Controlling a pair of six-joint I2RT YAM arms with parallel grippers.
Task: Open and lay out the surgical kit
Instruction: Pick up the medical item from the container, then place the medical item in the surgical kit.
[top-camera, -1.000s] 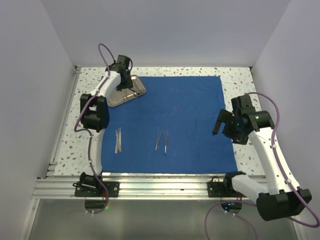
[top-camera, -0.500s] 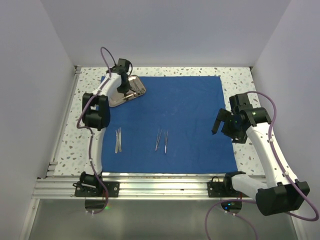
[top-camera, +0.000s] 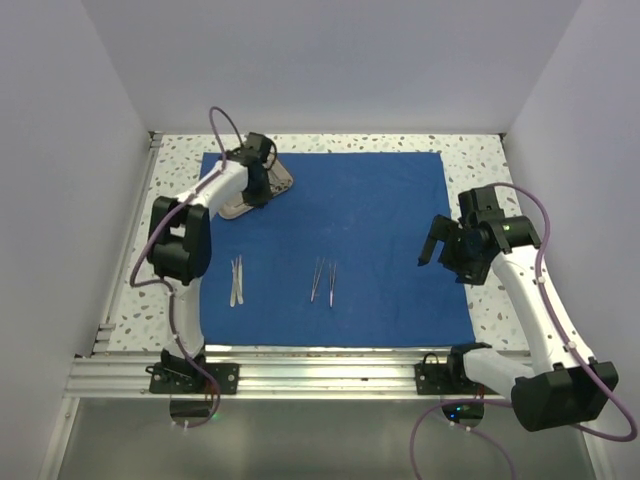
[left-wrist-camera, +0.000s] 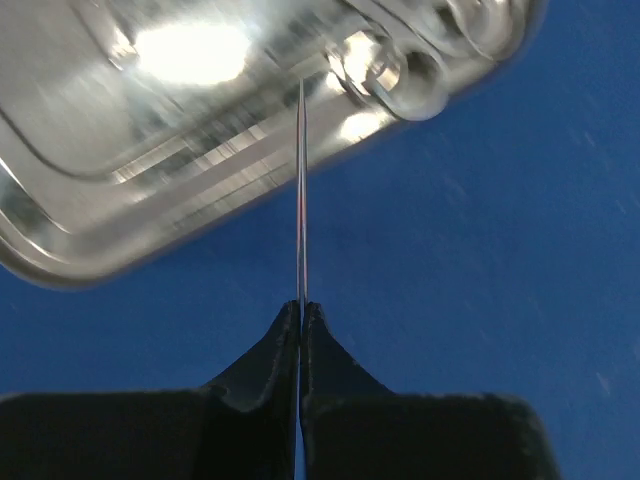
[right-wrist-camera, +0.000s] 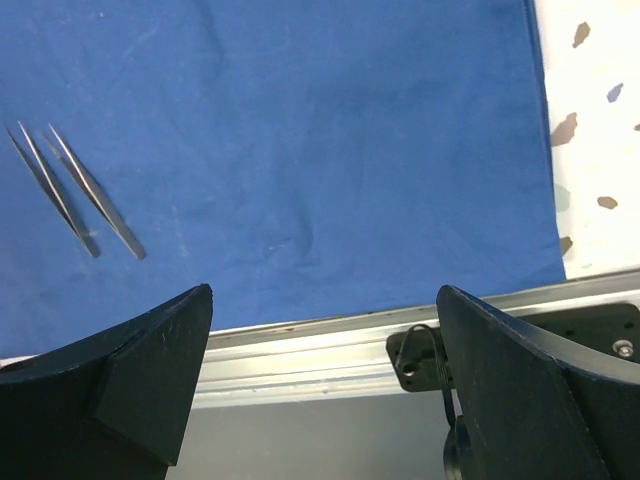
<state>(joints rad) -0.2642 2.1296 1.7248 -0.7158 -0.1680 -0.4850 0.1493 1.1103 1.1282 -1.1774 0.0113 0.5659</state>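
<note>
My left gripper is carrying the thin silver instrument (left-wrist-camera: 302, 190), which hangs free of the scissors, so it should now carry the instrument until it gets to the open cloth (top-camera: 306, 282) beside the middle tweezers.
The royal-blue cloth (top-camera: 370, 230) lies spread flat over the table. The steel tray (top-camera: 284, 181) sits on its far left corner and fills the top of the left wrist view (left-wrist-camera: 190, 120). Ring handles of scissors (left-wrist-camera: 425, 80) show in the tray. My left gripper (left-wrist-camera: 301, 305) is shut on a thin silver instrument (left-wrist-camera: 301, 190) that points over the tray, seen edge-on; from above the left gripper (top-camera: 258, 190) hangs at the tray. Tweezers (top-camera: 236, 280) and more tweezers (top-camera: 323, 281) lie on the cloth. My right gripper (top-camera: 437, 250) is open above the cloth's right edge, its jaws empty (right-wrist-camera: 322, 295).
An aluminium rail (top-camera: 320, 360) runs along the near table edge and shows in the right wrist view as a rail (right-wrist-camera: 300, 350). Speckled tabletop (top-camera: 480, 160) borders the cloth. White walls close in the left, right and back. Purple cables loop off both arms.
My left gripper closed on the thin instrument at the tray and shifted slightly right. The right gripper drifted a little to the left, still open.
</note>
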